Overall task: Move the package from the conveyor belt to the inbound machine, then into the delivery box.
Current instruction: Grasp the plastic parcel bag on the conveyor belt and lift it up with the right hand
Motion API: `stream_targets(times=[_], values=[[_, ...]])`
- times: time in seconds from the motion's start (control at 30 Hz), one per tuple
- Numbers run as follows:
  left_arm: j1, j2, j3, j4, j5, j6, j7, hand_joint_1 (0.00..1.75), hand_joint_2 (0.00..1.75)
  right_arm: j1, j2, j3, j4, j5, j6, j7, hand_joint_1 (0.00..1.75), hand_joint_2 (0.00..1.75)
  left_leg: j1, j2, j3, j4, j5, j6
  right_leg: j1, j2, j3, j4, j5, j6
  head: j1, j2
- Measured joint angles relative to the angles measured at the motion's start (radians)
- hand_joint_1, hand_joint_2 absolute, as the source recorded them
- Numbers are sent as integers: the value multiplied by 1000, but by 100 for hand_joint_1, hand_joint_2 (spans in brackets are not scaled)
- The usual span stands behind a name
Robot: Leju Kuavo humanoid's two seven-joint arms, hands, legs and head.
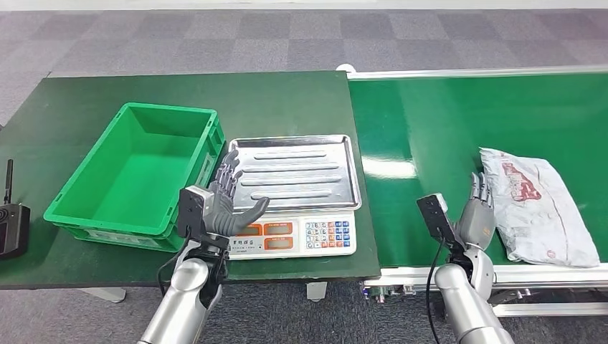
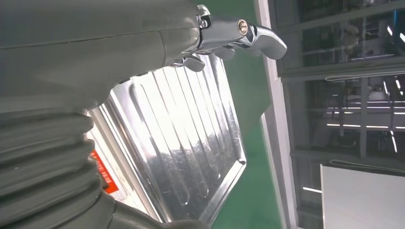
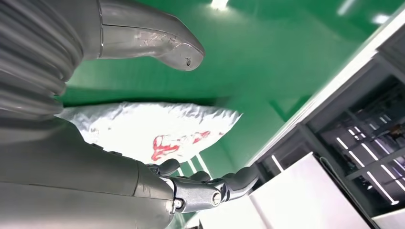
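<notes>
The package's edge [image 3: 193,110] is thin and wrinkled, so I expect the package to bunch up and sag at its ends when the robot lifts and carries it.
A white plastic package [image 1: 538,204] with red print lies flat on the green conveyor belt [image 1: 430,122] at the right; the right wrist view shows the package [image 3: 153,126] close beyond my hand. My right hand [image 1: 478,211] is open, fingers spread, just left of the package and not touching it. The inbound machine is a scale with a silver ribbed tray [image 1: 297,172] and a keypad front [image 1: 301,236]. Open with spread fingers, my left hand [image 1: 228,197] hovers over the tray's left edge. The tray [image 2: 186,143] lies beneath that hand in the left wrist view. The green delivery box [image 1: 133,175] is empty.
The box and scale stand on a dark green table [image 1: 86,100] left of the conveyor. A black radio-like device [image 1: 11,222] lies at the table's left edge. Grey carpet floor [image 1: 287,36] lies beyond.
</notes>
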Motion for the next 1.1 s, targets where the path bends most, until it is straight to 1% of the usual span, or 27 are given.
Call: stream_targets(times=[0.1,0.4,0.93,1.1], values=[[0,-3,0,0,2,-3,-2,0,175,-13,4,-18,26,15,6,-5,0,175,0,0,0,0,0,0,0,0,0,0,0,0,0,0],[7,-5,0,2,10,-9,-8,0,175,-69,18,-55,97,48,17,27,0,175,0,0,0,0,0,0,0,0,0,0,0,0,0,0],[11,2,1,24,13,-26,-11,0,175,-75,33,-99,153,30,39,10,0,175,0,0,0,0,0,0,0,0,0,0,0,0,0,0],[19,5,4,6,12,-27,-15,0,175,-76,50,-101,161,30,38,-9,0,175,0,0,0,0,0,0,0,0,0,0,0,0,0,0]])
